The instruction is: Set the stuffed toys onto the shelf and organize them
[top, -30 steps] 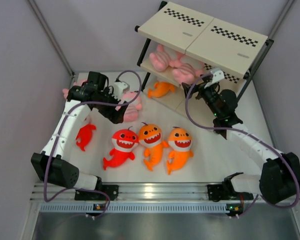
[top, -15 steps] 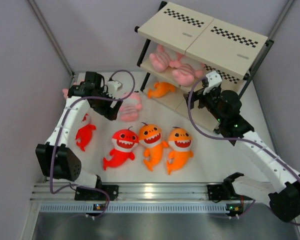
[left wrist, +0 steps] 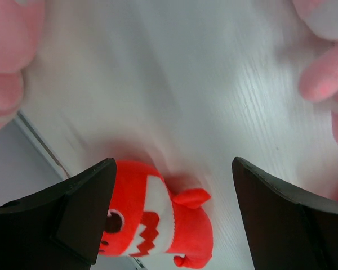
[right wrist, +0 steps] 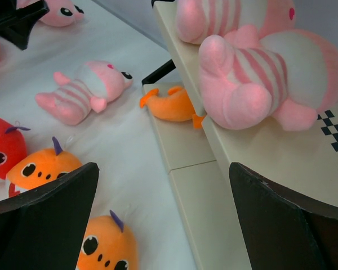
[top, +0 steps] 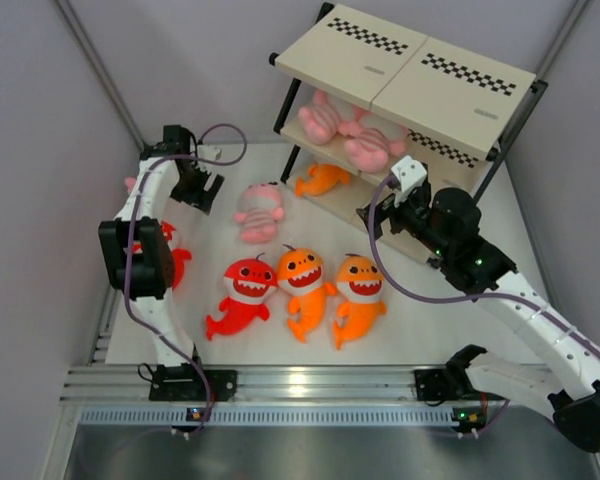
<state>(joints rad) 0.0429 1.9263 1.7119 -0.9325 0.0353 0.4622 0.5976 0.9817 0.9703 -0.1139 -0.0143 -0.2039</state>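
Note:
My left gripper is beside the pink plush (top: 130,184), which lies far from my right gripper, so next my left gripper picks it up and hands it over for the middle board (top: 442,172).
The shelf (top: 420,70) stands at the back right. Two pink striped plushies (top: 320,120) (top: 375,150) lie on its middle board and an orange shark (top: 323,180) on the bottom board. On the table lie a pink striped plush (top: 258,212), a red shark (top: 242,293), two orange sharks (top: 302,285) (top: 358,295) and a small red shark (top: 175,265) at the left. My left gripper (top: 205,190) is open and empty; its wrist view shows the small red shark (left wrist: 158,225) below the open jaws (left wrist: 173,163). My right gripper (top: 378,212) is open and empty in front of the shelf (right wrist: 162,169).
Another pink plush (top: 132,185) lies at the far left, mostly hidden by the left arm. Grey walls close in the table on the left, back and right. The shelf's black frame leg (top: 292,160) stands near the loose pink plush.
My left gripper has drawn back and to the left, away from the pink plush, which stays on the table. My right gripper has pulled away from the shelf toward the front left.

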